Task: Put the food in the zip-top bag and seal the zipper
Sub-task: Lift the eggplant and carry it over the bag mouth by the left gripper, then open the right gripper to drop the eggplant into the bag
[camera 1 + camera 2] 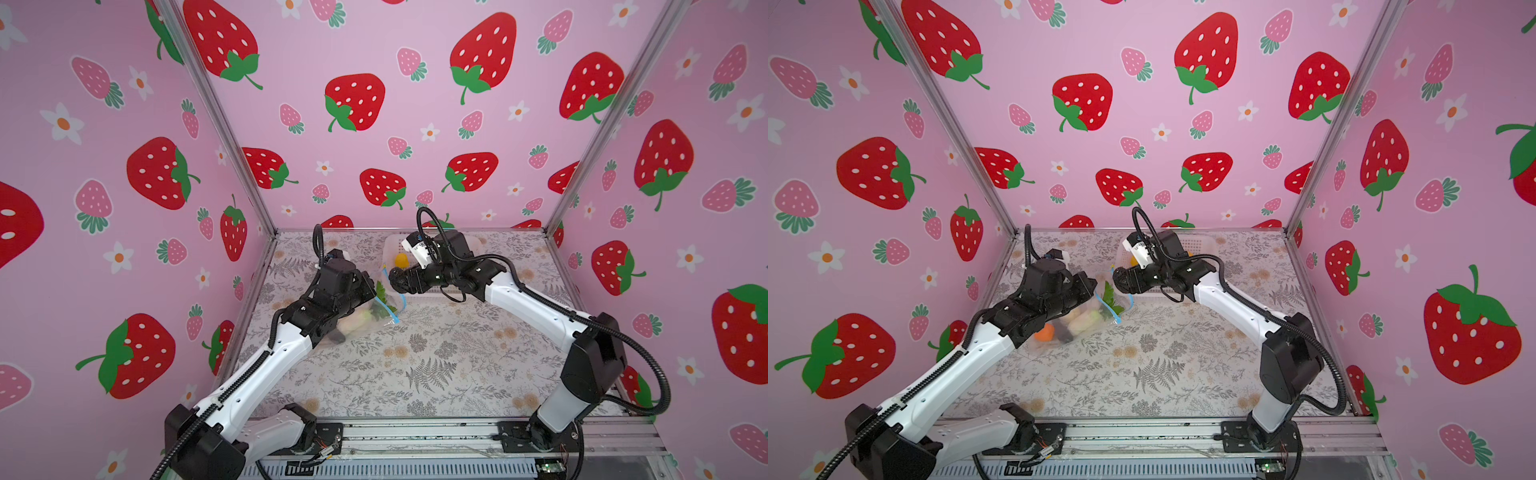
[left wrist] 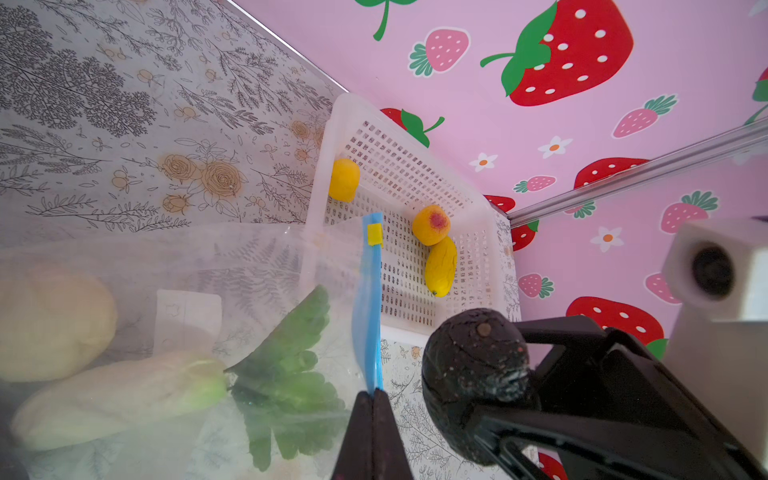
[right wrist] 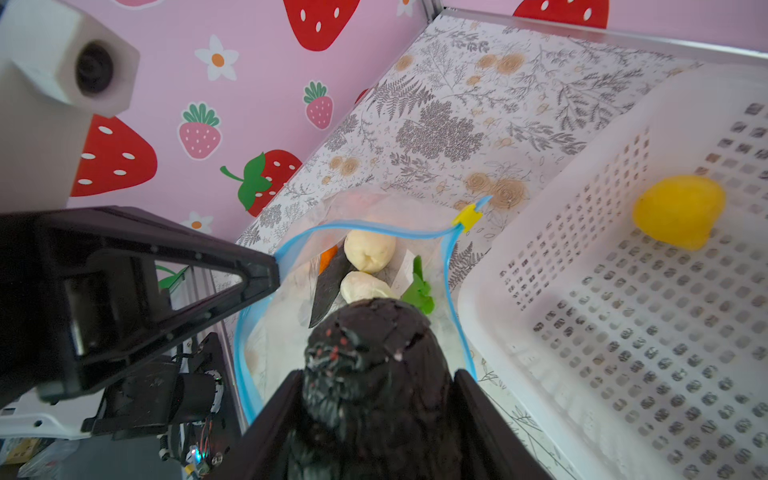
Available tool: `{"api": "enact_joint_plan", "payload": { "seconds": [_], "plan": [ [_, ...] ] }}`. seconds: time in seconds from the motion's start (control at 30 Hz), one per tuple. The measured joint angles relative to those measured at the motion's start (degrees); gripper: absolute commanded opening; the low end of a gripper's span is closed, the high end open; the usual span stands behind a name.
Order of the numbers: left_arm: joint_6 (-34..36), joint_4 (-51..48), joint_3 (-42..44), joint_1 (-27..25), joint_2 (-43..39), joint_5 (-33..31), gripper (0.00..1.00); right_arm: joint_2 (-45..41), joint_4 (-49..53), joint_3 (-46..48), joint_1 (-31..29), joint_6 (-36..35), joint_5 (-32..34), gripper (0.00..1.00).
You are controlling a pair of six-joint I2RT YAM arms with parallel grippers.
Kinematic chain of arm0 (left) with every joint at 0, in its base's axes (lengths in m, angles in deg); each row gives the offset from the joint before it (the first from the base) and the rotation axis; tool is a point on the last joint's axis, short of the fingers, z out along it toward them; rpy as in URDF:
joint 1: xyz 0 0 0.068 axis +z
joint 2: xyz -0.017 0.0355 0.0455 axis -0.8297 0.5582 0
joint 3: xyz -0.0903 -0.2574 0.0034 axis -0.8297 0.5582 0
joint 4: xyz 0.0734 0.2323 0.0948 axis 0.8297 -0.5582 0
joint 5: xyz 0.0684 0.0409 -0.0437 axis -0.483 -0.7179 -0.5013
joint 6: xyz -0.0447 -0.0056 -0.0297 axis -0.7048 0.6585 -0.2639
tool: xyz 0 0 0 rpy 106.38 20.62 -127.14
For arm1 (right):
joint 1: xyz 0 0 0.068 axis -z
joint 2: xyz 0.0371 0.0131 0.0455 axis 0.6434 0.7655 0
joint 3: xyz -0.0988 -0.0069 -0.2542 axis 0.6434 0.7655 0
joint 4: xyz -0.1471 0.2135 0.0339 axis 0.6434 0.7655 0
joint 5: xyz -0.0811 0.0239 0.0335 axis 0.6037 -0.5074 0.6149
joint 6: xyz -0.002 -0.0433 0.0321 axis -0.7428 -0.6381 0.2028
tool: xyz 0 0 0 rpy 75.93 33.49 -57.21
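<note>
The bag's opening (image 3: 364,268) is wide open in front of the dark food piece, so my right gripper should keep moving in until the piece gets past the light-blue zipper (image 3: 376,229).
The clear zip-top bag (image 1: 380,318) lies mid-table with its mouth held open. My left gripper (image 2: 374,392) is shut on the light-blue zipper (image 2: 371,299), whose yellow tab (image 2: 374,234) sits at the far end. My right gripper (image 3: 376,374) is shut on a dark purple-black food piece (image 3: 365,340) and hovers just over the bag mouth. Inside the bag lie cream-white pieces (image 3: 370,249), an orange piece (image 1: 1044,332), a dark wedge (image 3: 330,286) and green leaves (image 3: 419,291). Three yellow and orange-yellow pieces (image 2: 431,224) remain in the basket.
A white perforated basket (image 2: 332,137) stands against the back wall, right beside the bag mouth and under my right wrist. Pink strawberry walls close in the back and both sides. The floral table (image 1: 436,365) stretches toward the front rail.
</note>
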Motion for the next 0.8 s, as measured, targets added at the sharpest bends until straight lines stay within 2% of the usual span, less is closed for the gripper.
{"api": "enact_joint_plan", "payload": {
  "seconds": [0.67,0.8],
  "plan": [
    [0.0,-0.02,-0.02,0.0,-0.02,0.02,0.0,5.92,-4.11,0.04,-3.58,2.58,-2.89,0.51],
    [0.0,-0.02,-0.02,0.0,-0.17,0.0,0.0,7.08,-4.11,0.04,-3.58,2.56,-2.84,0.56]
  ]
}}
